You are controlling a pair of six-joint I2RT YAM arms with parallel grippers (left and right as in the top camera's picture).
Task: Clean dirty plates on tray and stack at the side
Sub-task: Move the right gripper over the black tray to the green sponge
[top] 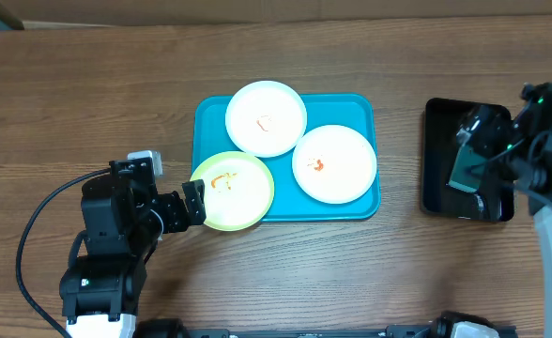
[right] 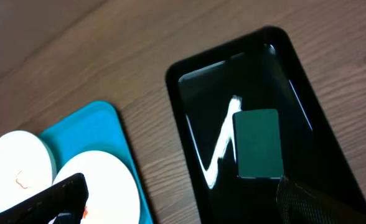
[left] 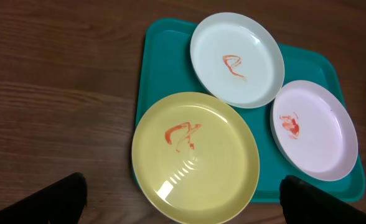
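My right gripper carries on going down into the black tray until its open fingers are on both sides of the green sponge [top: 466, 171], because the sponge's narrow width [right: 259, 144] is lined up with them.
Three plates lie on the turquoise tray [top: 360, 108]: a white plate [top: 266, 117] at the back, a white plate [top: 334, 163] at the right, and a yellow-green plate [top: 231, 191] overhanging the tray's front left corner. All have orange-red smears. My left gripper [top: 190, 207] is open and empty at the yellow-green plate's left edge. In the left wrist view its fingers [left: 183, 211] straddle the near rim of that plate [left: 195, 155]. My right gripper [top: 483, 150] is open and empty above the black tray [top: 436, 188].
A green sponge [top: 464, 172] lies in the glossy black tray, right of the turquoise tray. It also shows in the right wrist view [right: 256, 143]. Bare wooden table surrounds both trays.
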